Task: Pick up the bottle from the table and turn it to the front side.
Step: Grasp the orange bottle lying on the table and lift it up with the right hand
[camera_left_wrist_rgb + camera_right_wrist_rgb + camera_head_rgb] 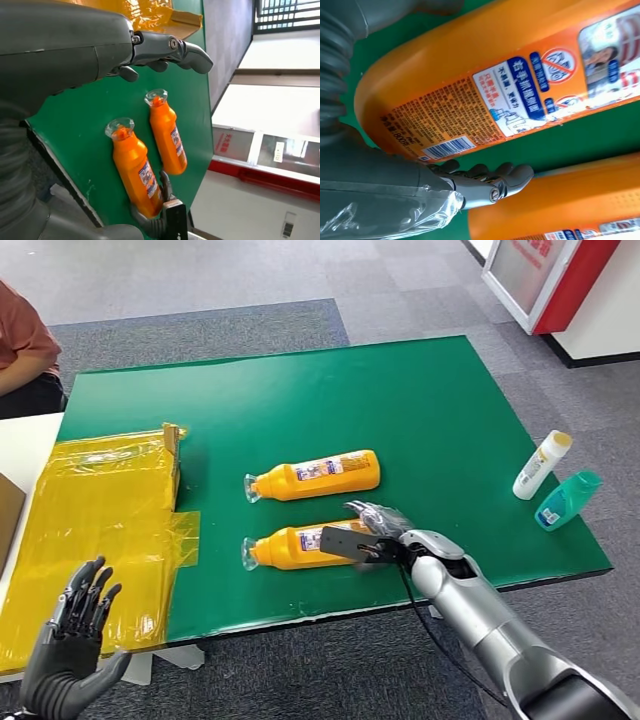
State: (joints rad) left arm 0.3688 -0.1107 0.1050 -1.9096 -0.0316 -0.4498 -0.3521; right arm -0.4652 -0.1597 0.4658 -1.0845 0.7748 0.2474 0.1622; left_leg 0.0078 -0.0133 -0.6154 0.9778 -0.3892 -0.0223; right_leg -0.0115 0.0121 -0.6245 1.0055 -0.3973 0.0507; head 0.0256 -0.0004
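Observation:
My gripper will find a large front logo hidden underneath when it turns the near orange bottle [283,549], because the bottle shows its small-print label [311,539] facing up.
Two orange bottles lie on their sides on the green table [423,400], clear caps pointing left. My right hand [377,530] wraps the base end of the near bottle [302,545], which still rests on the table. In the right wrist view this bottle [471,75] shows its barcode and small print, with the fingers [490,185] between it and the far bottle [565,200]. The left wrist view has dark fingers [163,187] curled round the near bottle's [136,170] base. The far bottle [317,475] lies apart. My left hand [75,640] hovers open at the table's near left corner.
A yellow plastic-wrapped box [98,530] covers the table's left end. A white bottle with a yellow cap [542,465] and a teal bottle [567,500] stand near the right edge. A person [23,350] sits at the far left.

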